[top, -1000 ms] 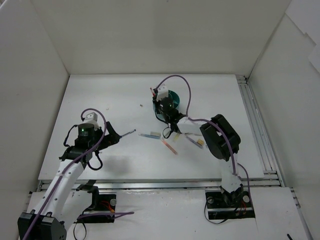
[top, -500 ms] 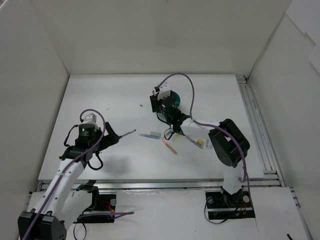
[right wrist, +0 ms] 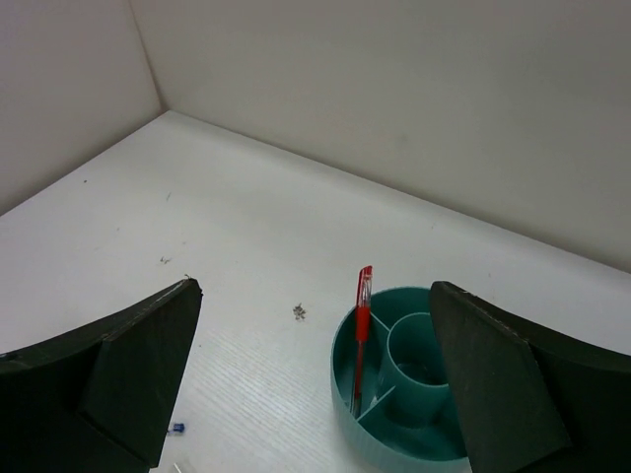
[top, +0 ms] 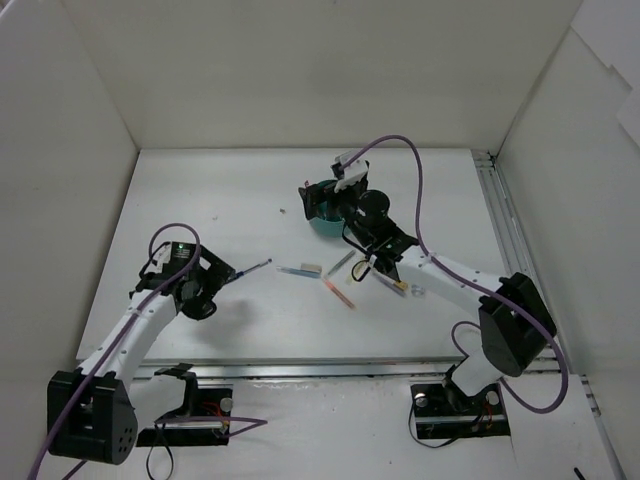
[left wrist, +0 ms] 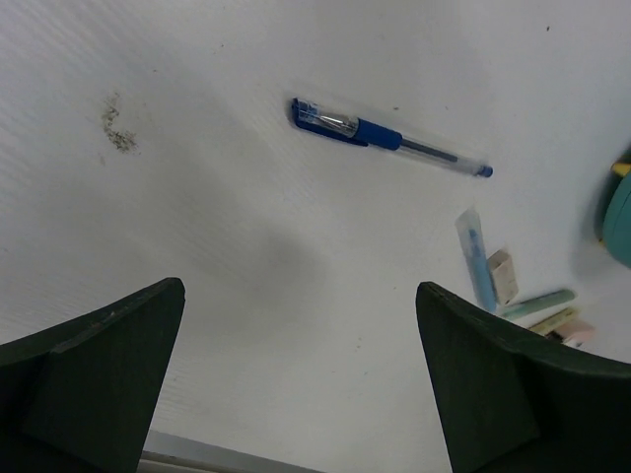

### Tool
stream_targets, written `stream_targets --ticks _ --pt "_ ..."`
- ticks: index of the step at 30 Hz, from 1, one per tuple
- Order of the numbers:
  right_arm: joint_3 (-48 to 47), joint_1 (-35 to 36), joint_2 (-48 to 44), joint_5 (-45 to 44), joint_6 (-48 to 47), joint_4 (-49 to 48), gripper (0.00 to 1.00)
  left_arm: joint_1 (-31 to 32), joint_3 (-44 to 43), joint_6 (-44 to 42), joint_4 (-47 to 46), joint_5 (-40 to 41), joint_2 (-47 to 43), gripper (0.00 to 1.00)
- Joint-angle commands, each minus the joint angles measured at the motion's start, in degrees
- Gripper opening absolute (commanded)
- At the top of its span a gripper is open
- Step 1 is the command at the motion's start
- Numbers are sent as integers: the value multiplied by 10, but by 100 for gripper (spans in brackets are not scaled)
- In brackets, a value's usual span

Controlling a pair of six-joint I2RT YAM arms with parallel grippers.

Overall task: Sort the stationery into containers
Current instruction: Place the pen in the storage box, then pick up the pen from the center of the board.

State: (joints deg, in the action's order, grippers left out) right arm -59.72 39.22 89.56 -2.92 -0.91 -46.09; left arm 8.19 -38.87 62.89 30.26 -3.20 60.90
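My gripper is going to lower the blue pen [top: 248,271] into the teal organizer. It will lean and stick out just like the red pen [top: 307,184], which leans with its end above the teal organizer's rim.
The teal organizer [top: 322,226] stands mid-table, and a red pen [right wrist: 362,335] leans upright in one outer compartment [right wrist: 404,384]. My right gripper [right wrist: 314,286] hangs open above and just in front of it, holding nothing; from above it [top: 322,197] partly covers the organizer. A blue pen [left wrist: 389,138] lies on the table ahead of my open, empty left gripper [left wrist: 299,291], seen from above at the left [top: 222,272]. More stationery lies loose: a light-blue pen [left wrist: 475,258], an eraser [left wrist: 502,276], a green pen [left wrist: 537,304] and a pink pen [top: 340,293].
White walls close the table on three sides. A metal rail [top: 515,250] runs along the right edge. Small dark specks [right wrist: 299,311] lie left of the organizer. Yellow and other small items [top: 397,284] rest under the right forearm.
My right gripper opened and let go of the red pen, which now stands in the organizer; that arm then rose. My left arm shifted lower, toward the blue pen.
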Motion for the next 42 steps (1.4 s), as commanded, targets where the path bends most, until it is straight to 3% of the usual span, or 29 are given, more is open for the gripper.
stream_targets --ticks 1,7,17,21,23,30,38,39,40,42 --pt "35 5 -62 -28 34 -43 98 11 -10 175 -17 29 14 100" --pt "102 6 -136 -69 57 -28 98 32 -104 269 22 138 100 100" --pt "99 2 -229 -308 91 151 98 63 -230 322 32 95 289 95" --pt "93 -4 -234 -355 96 186 98 81 -269 324 52 85 346 90" --pt "94 -4 -236 -363 98 194 98 87 -282 330 60 88 359 80" --pt "90 -13 -241 -381 93 198 98 87 -278 345 97 90 398 68" --pt "97 -22 -250 -395 89 204 98 61 -292 340 106 101 431 44" --pt "98 -22 -255 -403 88 203 98 61 -299 334 109 101 443 40" --pt "102 -25 -262 -408 87 204 98 61 -307 330 115 102 448 27" --pt "104 -28 -272 -416 86 204 98 61 -329 319 122 106 464 22"
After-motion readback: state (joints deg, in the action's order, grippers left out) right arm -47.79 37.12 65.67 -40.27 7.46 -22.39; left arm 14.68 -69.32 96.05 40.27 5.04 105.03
